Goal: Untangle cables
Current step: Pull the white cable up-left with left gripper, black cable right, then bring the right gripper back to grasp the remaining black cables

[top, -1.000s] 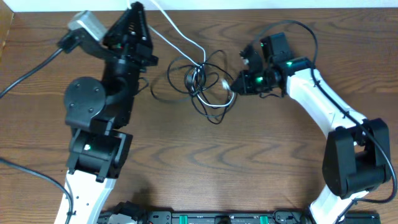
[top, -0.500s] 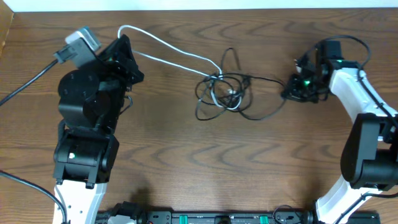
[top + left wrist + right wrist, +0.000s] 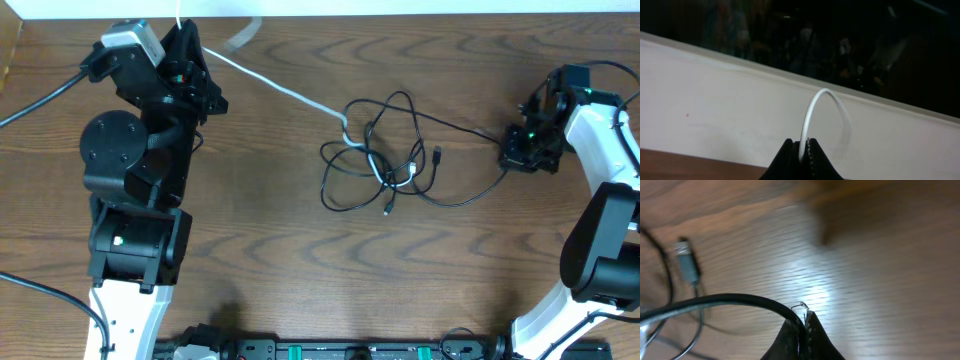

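The white cable is straight but still caught in the black loops (image 3: 376, 165), so the robot's left gripper should come back, let go of it and take hold of the black cable (image 3: 468, 128).
A loose tangle of thin black cables (image 3: 385, 160) lies at the table's middle. A white cable (image 3: 275, 82) runs from the tangle up-left to my left gripper (image 3: 183, 30), which is shut on it at the table's far edge; in the left wrist view the white cable (image 3: 815, 107) arcs out of the closed jaws (image 3: 804, 145). A black cable (image 3: 468, 128) runs from the tangle right to my right gripper (image 3: 520, 150), shut on it. The right wrist view shows that black cable (image 3: 725, 302) pinched in the jaws (image 3: 802, 320), with a small plug end (image 3: 687, 265) nearby.
Thick black robot wires (image 3: 45, 95) trail off the left arm. The white wall (image 3: 715, 120) borders the table's far edge. Loose plug ends (image 3: 438, 155) lie beside the tangle. An equipment rail (image 3: 330, 350) runs along the front edge.
My right gripper pulled its black cable far to the right. My left gripper moved slightly left and down with the white cable. The tangle spread out and shifted right.
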`<state>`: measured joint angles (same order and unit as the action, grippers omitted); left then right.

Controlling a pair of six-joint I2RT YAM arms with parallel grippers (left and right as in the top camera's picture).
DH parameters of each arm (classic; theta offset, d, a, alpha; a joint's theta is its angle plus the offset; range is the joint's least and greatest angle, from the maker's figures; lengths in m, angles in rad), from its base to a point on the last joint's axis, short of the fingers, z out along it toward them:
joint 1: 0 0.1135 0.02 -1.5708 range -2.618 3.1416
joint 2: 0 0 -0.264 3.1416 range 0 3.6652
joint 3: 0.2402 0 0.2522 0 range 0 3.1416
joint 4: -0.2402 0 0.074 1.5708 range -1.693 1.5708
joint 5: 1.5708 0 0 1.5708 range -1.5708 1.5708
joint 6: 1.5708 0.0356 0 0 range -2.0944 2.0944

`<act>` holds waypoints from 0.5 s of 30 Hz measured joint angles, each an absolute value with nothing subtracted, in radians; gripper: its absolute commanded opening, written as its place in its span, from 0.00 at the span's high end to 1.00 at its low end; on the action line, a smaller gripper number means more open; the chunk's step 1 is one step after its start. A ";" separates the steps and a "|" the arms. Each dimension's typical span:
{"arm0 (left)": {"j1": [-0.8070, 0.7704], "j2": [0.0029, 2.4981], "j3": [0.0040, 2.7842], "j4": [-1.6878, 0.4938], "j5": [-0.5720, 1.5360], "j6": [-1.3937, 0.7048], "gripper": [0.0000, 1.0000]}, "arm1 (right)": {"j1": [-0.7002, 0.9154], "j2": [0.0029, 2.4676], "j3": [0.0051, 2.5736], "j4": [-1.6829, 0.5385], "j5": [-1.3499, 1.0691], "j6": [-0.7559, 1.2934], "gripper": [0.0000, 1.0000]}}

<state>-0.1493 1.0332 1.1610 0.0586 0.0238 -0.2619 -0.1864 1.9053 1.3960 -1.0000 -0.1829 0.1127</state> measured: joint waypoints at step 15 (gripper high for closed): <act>-0.146 1.059 1.185 0.062 0.458 -0.865 0.93 | 0.120 1.862 1.653 -1.023 -0.699 -0.297 0.16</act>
<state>-0.1455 1.0592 1.1847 0.0616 0.4580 -0.8650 0.1196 1.8618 1.6531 -1.0233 -0.6987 -0.2966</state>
